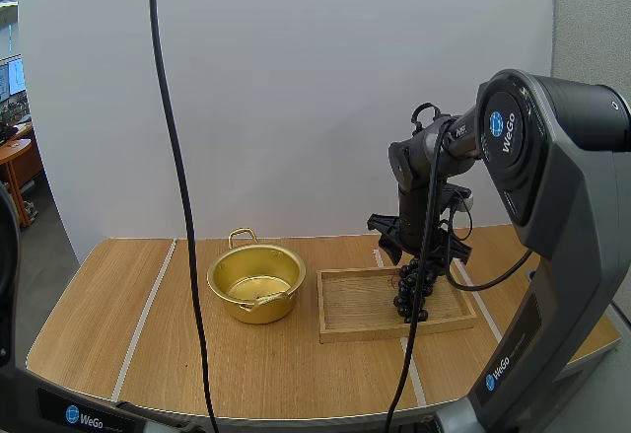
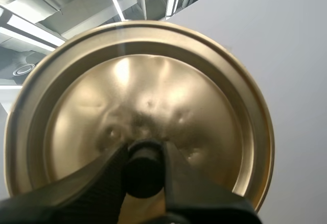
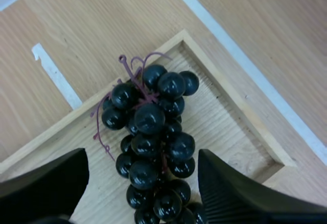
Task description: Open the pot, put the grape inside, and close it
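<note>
The bunch of dark grapes will stay together in one piece when the robot carries it to the pot, because a purple stem runs in among the clustered grapes.
The golden pot stands open on the table, left of the wooden tray. A bunch of dark grapes lies at the tray's right end. My right gripper points down over it. In the right wrist view the grapes lie on the tray near its corner, and my right gripper is open with one finger on either side of the bunch's near end. My left gripper is shut on the black knob of the golden lid, held up in the air.
The wooden table has white tape lines running front to back, and its front edge is close to the arm bases. Open tabletop lies left of the pot and in front of the tray.
</note>
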Robot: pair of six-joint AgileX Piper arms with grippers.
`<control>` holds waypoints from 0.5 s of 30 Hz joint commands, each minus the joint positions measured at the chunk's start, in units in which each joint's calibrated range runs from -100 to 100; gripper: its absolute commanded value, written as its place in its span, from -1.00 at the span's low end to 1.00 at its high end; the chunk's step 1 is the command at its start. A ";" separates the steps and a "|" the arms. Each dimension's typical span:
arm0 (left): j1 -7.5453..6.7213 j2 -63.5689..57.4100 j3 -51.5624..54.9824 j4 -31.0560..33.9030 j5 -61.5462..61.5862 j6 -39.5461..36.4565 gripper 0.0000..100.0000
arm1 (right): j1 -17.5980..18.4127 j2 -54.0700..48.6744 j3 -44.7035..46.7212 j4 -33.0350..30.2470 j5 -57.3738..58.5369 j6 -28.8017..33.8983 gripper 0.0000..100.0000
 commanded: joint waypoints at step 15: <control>-0.19 -0.39 -0.56 0.42 -2.01 -0.26 -1.00 | -0.31 6.88 -1.02 -1.33 -1.47 1.87 1.00</control>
